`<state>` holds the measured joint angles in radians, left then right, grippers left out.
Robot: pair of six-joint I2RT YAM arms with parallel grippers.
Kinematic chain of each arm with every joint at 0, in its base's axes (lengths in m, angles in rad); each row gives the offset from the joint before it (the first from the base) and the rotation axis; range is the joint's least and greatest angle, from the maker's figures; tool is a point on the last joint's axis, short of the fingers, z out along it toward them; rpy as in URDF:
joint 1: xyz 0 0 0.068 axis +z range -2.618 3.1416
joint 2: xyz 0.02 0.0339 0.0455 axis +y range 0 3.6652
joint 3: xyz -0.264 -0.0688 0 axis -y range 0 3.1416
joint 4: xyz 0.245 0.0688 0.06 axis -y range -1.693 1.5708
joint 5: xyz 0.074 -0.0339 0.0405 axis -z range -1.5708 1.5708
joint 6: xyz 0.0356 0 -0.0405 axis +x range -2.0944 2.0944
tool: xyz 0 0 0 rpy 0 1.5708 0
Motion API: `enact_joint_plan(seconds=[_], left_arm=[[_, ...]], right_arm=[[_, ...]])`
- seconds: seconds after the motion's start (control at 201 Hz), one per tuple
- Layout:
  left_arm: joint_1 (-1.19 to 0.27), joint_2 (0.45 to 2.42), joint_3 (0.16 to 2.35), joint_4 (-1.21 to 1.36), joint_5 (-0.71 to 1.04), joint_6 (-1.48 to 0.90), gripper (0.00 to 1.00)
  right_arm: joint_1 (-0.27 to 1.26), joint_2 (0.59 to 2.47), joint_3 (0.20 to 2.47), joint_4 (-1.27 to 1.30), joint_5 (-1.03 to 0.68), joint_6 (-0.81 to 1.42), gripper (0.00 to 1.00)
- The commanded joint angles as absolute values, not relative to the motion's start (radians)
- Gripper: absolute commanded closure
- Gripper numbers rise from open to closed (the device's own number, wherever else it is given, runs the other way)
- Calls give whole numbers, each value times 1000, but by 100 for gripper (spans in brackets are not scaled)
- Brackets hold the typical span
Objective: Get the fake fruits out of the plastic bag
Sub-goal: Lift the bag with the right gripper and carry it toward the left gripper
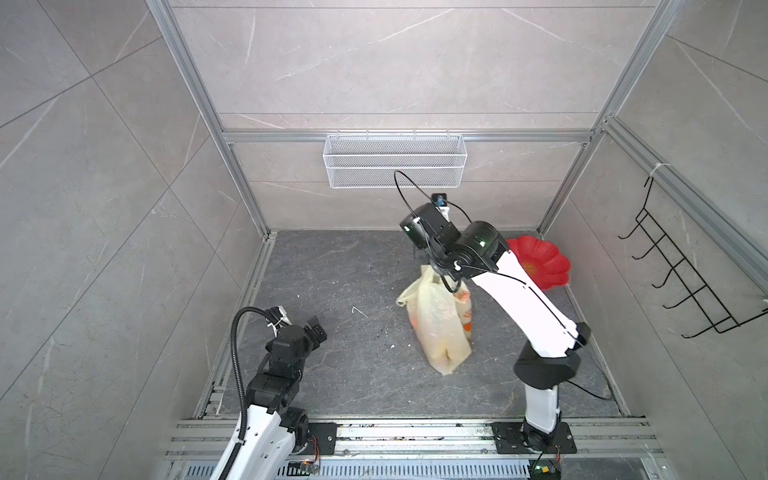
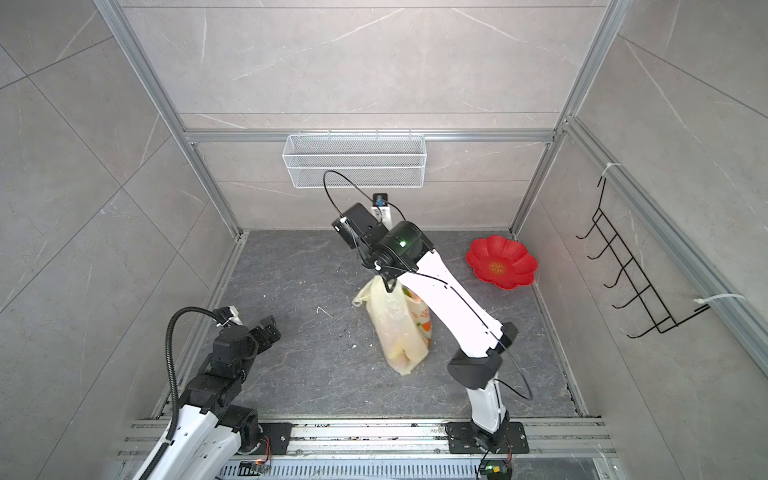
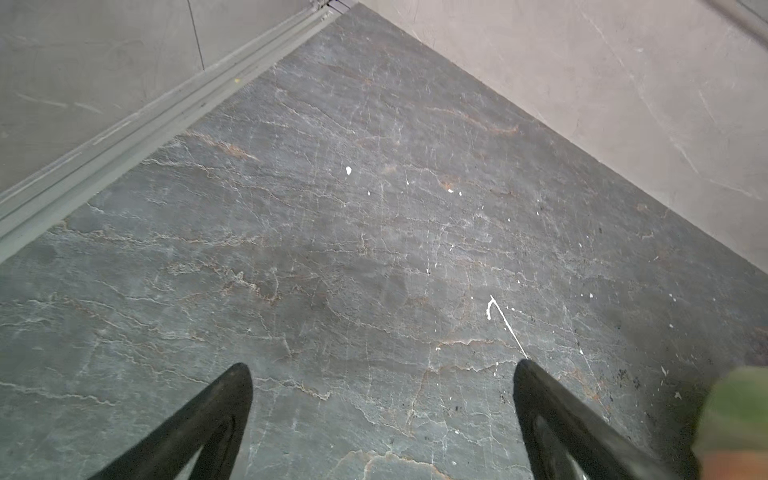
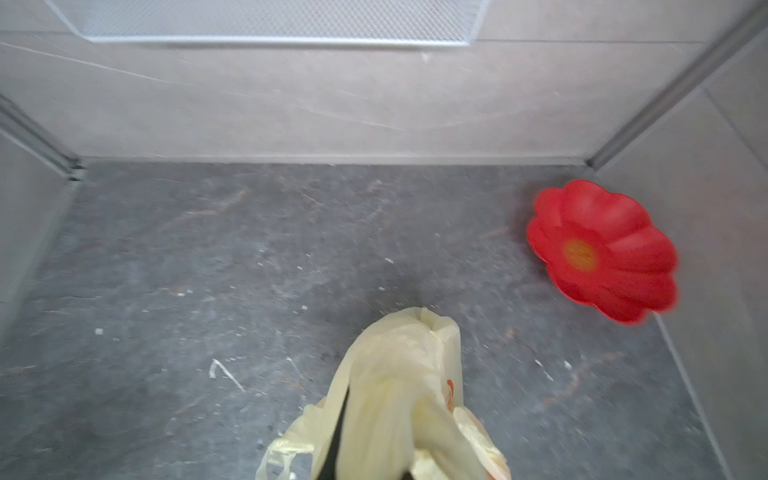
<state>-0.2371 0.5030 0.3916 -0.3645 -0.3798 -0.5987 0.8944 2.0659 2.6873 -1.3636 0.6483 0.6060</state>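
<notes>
My two grippers should spread the bag's opening after I stand the bag on the floor [image 1: 374,308] near my left gripper, because my right gripper is bunching the plastic bag's top [image 1: 430,278] shut.
The plastic bag [image 1: 440,328] [image 2: 397,332] is pale yellow with orange marks and hangs stretched upright right of the floor's middle. My right gripper [image 1: 448,283] [image 2: 388,284] is shut on its bunched top; one handle flops to the left. In the right wrist view the plastic bag [image 4: 399,382] wraps the jaws, with one dark finger [image 4: 338,432] showing. The fake fruits [image 2: 409,296] show only as dim orange, green and yellow shapes through the film. Whether the bag's bottom touches the floor I cannot tell. My left gripper [image 1: 299,324] [image 2: 250,325] [image 3: 384,368] is open and empty, low at the front left.
A red flower-shaped dish [image 1: 544,262] [image 2: 500,262] [image 4: 602,249] lies at the back right corner. A white wire basket [image 1: 395,160] hangs on the back wall. A black hook rack [image 1: 685,282] juts from the right wall. Aluminium rails edge the dark stone floor [image 1: 340,291].
</notes>
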Motion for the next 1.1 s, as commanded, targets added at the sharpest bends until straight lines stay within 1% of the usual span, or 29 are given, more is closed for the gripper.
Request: enact_joint_plan(seconds=[0.0, 0.04, 0.075, 0.129, 0.174, 0.244, 0.334, 0.453, 0.538, 0.563, 0.582, 0.602, 0.657, 0.687, 0.712, 0.762, 0.801, 0.876, 0.996, 1.09], left_arm=[[-241, 456, 376, -381, -424, -599, 0], [-240, 444, 370, -372, -417, -597, 0], [-241, 441, 368, -367, -415, -592, 0], [-240, 445, 368, -365, -413, -589, 0], [-240, 454, 370, -361, -412, -585, 0], [-240, 472, 373, -355, -408, -582, 0], [-241, 498, 369, -326, -381, -570, 0], [-241, 561, 371, -270, -306, -542, 0], [-241, 620, 380, -230, -239, -522, 0], [-241, 637, 382, -218, -223, -517, 0], [-241, 648, 383, -210, -207, -511, 0], [-241, 660, 385, -200, -191, -507, 0], [-241, 683, 386, -177, -149, -498, 0], [-240, 694, 384, -163, -128, -493, 0], [-241, 703, 381, -147, -108, -491, 0], [-241, 725, 372, -110, -65, -490, 0], [-241, 748, 369, -80, -23, -495, 0], [-249, 803, 372, -34, 33, -500, 0], [-299, 912, 397, 17, 63, -519, 0], [-382, 1007, 428, 59, 60, -530, 0]], right_arm=[[899, 2220, 2943, -1346, 514, 508, 100], [899, 2271, 3009, -1341, 473, 501, 100], [902, 2293, 3023, -1321, 435, 495, 100], [906, 2286, 2963, -1262, 369, 486, 100], [920, 2260, 2886, -1214, 347, 471, 100], [948, 2219, 2799, -1175, 373, 431, 100], [962, 2197, 2770, -1220, 411, 404, 100], [962, 2169, 2725, -1295, 444, 388, 100], [962, 2115, 2633, -1273, 466, 389, 100], [962, 2091, 2592, -1253, 469, 390, 95], [963, 2073, 2547, -1233, 467, 388, 88], [962, 2046, 2510, -1207, 459, 385, 79], [962, 1980, 2411, -1133, 418, 381, 45], [962, 1950, 2376, -1114, 380, 379, 33], [963, 1930, 2357, -1106, 347, 376, 28], [962, 1884, 2320, -1102, 292, 373, 22], [964, 1841, 2273, -1088, 269, 370, 19], [969, 1730, 2100, -996, 254, 365, 15], [968, 1566, 1783, -809, 245, 363, 13], [968, 1475, 1612, -705, 262, 363, 13]])
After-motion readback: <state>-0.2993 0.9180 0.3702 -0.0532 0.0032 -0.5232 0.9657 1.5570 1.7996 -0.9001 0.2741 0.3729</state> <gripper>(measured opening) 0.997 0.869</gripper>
